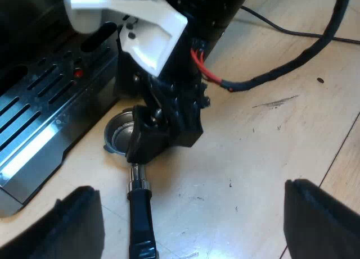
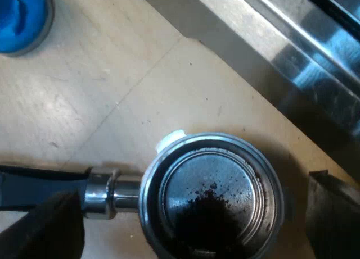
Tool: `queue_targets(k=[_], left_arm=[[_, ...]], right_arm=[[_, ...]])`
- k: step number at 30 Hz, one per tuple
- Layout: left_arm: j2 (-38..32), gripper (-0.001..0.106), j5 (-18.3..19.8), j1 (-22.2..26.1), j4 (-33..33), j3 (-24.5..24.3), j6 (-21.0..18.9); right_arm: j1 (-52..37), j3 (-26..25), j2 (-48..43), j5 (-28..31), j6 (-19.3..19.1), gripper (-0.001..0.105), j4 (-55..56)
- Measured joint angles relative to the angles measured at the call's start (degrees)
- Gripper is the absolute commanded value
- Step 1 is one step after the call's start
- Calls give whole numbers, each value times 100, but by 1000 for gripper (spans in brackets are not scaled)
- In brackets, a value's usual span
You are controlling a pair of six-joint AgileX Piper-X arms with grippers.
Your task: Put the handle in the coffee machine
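My gripper will lift the basket, and the coffee grounds (image 2: 208, 222) should then stay piled up at one side, because they lie clumped well below the basket's rim (image 2: 271, 168).
The metal holder (image 1: 119, 136) lies flat on the wooden table beside the machine's drip tray (image 1: 39, 118), and its dark handle (image 1: 140, 217) points toward my left gripper (image 1: 199, 225). That gripper is open, hangs above the table and holds nothing. My right gripper (image 1: 147, 149) reaches down over the spot where the basket joins the handle. Seen from the right wrist, the holder (image 2: 211, 200) has dark coffee grounds in its basket. My right gripper (image 2: 191, 219) is open, one finger above the handle (image 2: 39, 186) and the other past the basket's rim.
A blue tamper (image 2: 19, 17) stands on the table a short way from the holder. The espresso machine's metal base edge (image 2: 264, 51) runs close to the basket. The wooden table (image 1: 270, 152) spreads out beyond the right arm.
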Motion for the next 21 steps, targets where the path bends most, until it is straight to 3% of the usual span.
queue_targets(k=[21], left_arm=[[0, 68, 0, 0, 0, 0, -5]], right_arm=[[0, -39, 546, 0, -14, 79, -171]])
